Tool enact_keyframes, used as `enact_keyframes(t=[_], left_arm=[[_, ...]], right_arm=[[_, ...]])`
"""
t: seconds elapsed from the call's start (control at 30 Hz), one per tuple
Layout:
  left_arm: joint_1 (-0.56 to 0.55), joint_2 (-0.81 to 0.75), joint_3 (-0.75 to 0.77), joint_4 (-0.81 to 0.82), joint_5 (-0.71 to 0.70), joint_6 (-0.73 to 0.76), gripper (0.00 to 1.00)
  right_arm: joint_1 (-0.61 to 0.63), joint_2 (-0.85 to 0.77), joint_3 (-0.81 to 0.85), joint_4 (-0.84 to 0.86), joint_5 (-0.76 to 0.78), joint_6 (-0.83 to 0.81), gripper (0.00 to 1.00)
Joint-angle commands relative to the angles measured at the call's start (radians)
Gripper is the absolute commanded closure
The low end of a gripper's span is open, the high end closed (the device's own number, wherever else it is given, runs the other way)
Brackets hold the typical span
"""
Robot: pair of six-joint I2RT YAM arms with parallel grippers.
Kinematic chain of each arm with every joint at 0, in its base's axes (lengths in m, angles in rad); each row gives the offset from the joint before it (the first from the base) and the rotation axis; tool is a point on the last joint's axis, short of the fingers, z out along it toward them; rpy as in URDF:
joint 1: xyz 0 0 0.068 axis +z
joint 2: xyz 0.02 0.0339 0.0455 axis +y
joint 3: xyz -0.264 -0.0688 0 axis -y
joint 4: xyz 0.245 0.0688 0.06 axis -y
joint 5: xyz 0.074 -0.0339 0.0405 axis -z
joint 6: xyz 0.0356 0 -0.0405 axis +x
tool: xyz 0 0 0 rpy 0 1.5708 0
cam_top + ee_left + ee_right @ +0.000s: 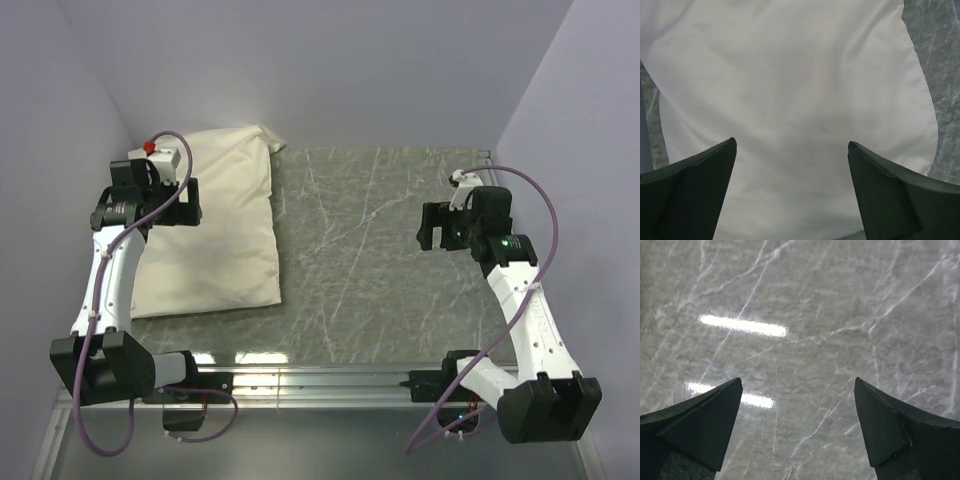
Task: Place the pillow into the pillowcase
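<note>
I can see open marble between the pillowcase's free near corner [276, 299] and my open right gripper. I should keep going toward that corner until my fingers close on it.
A plump cream-white pillowcase [225, 230] lies at the left of the marble table [380, 240]. It bulges evenly, with a limp corner at its far right. No yellow-green band shows, so the pillow is hidden. My left gripper [190, 203] hovers open and empty over the case's left half. In the left wrist view the case's smooth fabric [790, 75] fills the space between and beyond the spread fingers of the left gripper [791, 144]. My right gripper [432, 226] is open and empty over bare table at the right. Its wrist view shows the right gripper [798, 381] above marble only.
Lilac walls close in the table on the left, back and right. A metal rail [300, 380] with the arm bases runs along the near edge. Bare marble [815, 315] lies between the case and the right arm.
</note>
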Motion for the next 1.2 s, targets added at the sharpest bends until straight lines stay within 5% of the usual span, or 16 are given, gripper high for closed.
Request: enact_keyframes(t=[0.0,0.13,0.33,0.8,1.17], left_arm=[[0.026,0.010,0.074,-0.037,0.042,0.038,0.01],[0.155,0.037,0.135,-0.158,0.212,0.128,0.01],[0.302,-0.002,0.109,-0.282,0.263,0.311,0.01],[0.752,0.005,0.029,-0.612,0.297,0.910,0.01],[0.851,-0.208,-0.354,-0.471,0.167,1.216,0.01]], right_arm=[[0.008,0.040,0.073,-0.039,-0.057,-0.030,0.00],[0.017,0.090,0.109,-0.042,-0.183,-0.032,0.00],[0.100,0.223,0.172,-0.042,-0.292,-0.027,0.00],[0.585,0.544,0.206,0.119,-0.457,0.163,0.02],[0.771,0.750,0.163,0.392,-0.438,0.278,0.02]])
